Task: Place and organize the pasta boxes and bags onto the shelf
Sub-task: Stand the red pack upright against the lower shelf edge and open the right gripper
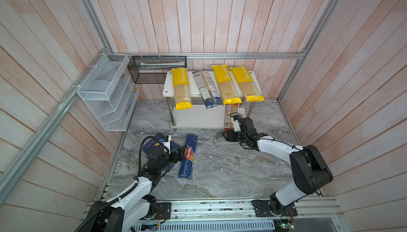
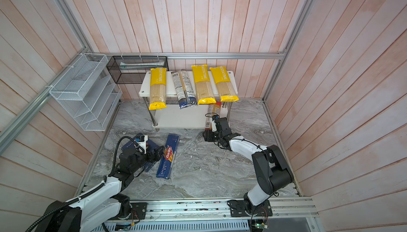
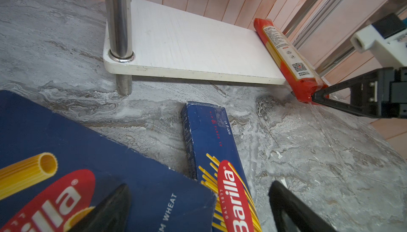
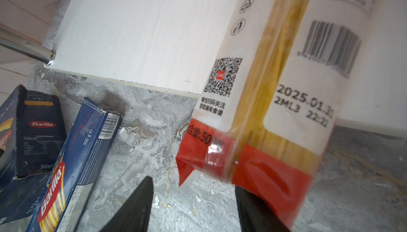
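Note:
My left gripper should move back and my right gripper should take the spaghetti box [image 1: 186,169] first, because the rigatoni box's corner [image 3: 211,197] crowds the spaghetti box under my left gripper.
The shelf [image 1: 169,83] holds three yellow bags [image 1: 181,87] [image 1: 225,85] [image 1: 247,83] and one blue-ended clear bag [image 1: 206,87] across its top board, their near ends overhanging. A red-ended bag [image 1: 230,116] [image 4: 253,87] lies at the right end of the lower board [image 3: 187,43], its near end sticking out over the table. My right gripper [image 1: 228,135] [image 4: 193,183] is open at that end, one finger under the red tip. The narrow spaghetti box [image 1: 188,156] and the wide rigatoni box [image 1: 152,147] lie on the table. My left gripper [image 1: 178,153] [image 3: 199,185] is open over both boxes.
A white wire-mesh organizer [image 1: 105,94] hangs on the left wall and a black mesh basket [image 1: 156,70] on the back rail beside the shelf. Chrome posts [image 3: 117,21] stand at the shelf's corners. Wood-slat walls and aluminium rails close in the marble table [image 1: 231,171].

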Controlling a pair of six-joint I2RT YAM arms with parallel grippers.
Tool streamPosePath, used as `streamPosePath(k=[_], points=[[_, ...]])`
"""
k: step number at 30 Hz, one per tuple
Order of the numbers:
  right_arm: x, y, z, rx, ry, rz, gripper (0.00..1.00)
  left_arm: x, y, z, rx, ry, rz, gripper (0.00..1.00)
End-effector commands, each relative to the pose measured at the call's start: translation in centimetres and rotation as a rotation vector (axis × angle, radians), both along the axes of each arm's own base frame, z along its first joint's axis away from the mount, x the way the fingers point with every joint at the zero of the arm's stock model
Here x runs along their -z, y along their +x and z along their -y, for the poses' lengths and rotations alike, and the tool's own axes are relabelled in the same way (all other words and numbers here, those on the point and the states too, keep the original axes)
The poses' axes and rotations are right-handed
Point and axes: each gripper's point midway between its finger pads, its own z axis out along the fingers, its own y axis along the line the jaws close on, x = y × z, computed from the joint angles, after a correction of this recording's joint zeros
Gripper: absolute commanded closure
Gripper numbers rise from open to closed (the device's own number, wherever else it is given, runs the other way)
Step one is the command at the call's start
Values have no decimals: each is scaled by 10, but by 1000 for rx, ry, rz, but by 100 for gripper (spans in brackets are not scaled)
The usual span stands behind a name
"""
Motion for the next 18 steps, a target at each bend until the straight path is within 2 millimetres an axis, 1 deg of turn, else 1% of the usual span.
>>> streamPosePath(k=[1, 4, 7, 9, 11, 13, 14, 16, 18], points=[[-14, 12, 5, 45, -9, 63, 38, -12, 6, 4, 13, -12, 23, 0], [-16, 11, 17, 94, -44, 77, 38, -15, 5, 5, 17, -13, 32, 0], [-21, 5, 24, 106, -56, 82, 38, -22, 4, 2, 6, -15, 40, 0], [-26, -2, 26, 107, -52, 84, 38, -35, 5, -2, -18, -8, 42, 0], [-31, -10, 27, 104, -44, 89, 38, -52, 5, -10, -59, 18, 55, 0], [-37, -20, 27, 101, -30, 98, 38, -67, 1, -17, -72, 65, 90, 0], [-39, -25, 26, 100, -23, 102, 38, -70, -1, -22, -94, 84, 100, 0], [-44, -36, 22, 95, -14, 114, 38, -69, -4, -35, -157, 96, 121, 0], [-47, -46, 15, 93, -5, 119, 37, -66, -10, -37, -156, 88, 134, 0]])
